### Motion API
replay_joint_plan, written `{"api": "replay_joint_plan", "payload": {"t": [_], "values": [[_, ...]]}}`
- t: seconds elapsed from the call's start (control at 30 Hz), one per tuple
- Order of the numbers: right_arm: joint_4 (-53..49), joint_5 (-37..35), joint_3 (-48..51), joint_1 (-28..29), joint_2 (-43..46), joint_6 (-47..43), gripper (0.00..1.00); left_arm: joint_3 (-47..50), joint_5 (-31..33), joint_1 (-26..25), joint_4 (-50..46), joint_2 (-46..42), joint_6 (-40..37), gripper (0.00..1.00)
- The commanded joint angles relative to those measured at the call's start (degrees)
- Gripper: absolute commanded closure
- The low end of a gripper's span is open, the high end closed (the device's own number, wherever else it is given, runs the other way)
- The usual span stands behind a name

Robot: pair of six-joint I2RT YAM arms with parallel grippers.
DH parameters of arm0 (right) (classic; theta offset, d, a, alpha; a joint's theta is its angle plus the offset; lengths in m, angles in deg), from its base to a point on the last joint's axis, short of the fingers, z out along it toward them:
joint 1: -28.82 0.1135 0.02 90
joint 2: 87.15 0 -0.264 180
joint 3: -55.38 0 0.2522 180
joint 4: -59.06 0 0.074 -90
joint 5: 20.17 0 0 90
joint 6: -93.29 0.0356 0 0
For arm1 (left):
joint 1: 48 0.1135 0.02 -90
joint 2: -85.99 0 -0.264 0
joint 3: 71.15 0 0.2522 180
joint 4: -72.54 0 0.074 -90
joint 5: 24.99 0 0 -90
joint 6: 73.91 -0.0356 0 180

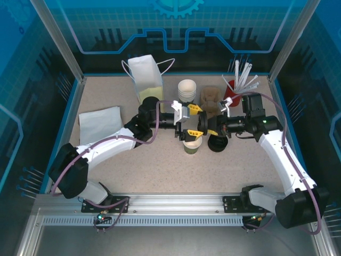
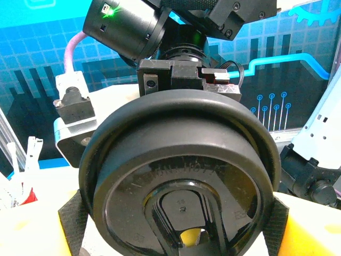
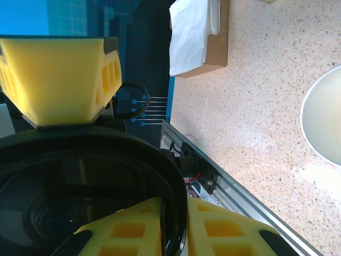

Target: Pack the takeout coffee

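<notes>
The lid's rim (image 3: 173,184) is between my right gripper's fingers, so my right gripper should open and move back before my left gripper puts the lid over the cup (image 1: 192,145).
A round black lid (image 2: 181,176) hangs in the middle of the table between both grippers. My right gripper (image 3: 178,224) is shut on its rim, one yellow finger on each side of the edge. My left gripper (image 2: 173,224) spans the lid across its width, and its dark pads (image 2: 69,213) touch both sides. In the top view my left gripper (image 1: 192,121) and right gripper (image 1: 205,127) meet just above the olive-green paper cup (image 1: 193,145) of the takeout coffee. The cup stands upright with its top uncovered.
A stack of black lids (image 1: 217,143) sits right of the cup. Behind are nested white cups (image 1: 187,89), brown sleeves (image 1: 212,98), a red holder of straws (image 1: 234,88) and a white paper bag (image 1: 145,77). White napkins (image 1: 99,121) lie at the left.
</notes>
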Motion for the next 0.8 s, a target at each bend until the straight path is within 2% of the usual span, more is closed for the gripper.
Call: {"api": "replay_joint_plan", "payload": {"t": [0.0,0.3,0.77], "values": [[-0.3,0.7,-1.6,1.9,-0.4,-0.3,0.83,-2.2,-0.9,-0.6,-0.4,0.7,-2.3,0.18],[-0.6,0.3,-1.9,2.3,-0.6,-0.8,0.8,-2.8,-0.8,-0.8,-2.6,0.7,-3.5,0.2],[-2.6,-2.1,-1.4,2.0,-0.6,-3.1,0.71,-2.4,-0.1,-0.8,-7.7,-0.7,-6.6,0.2]]}}
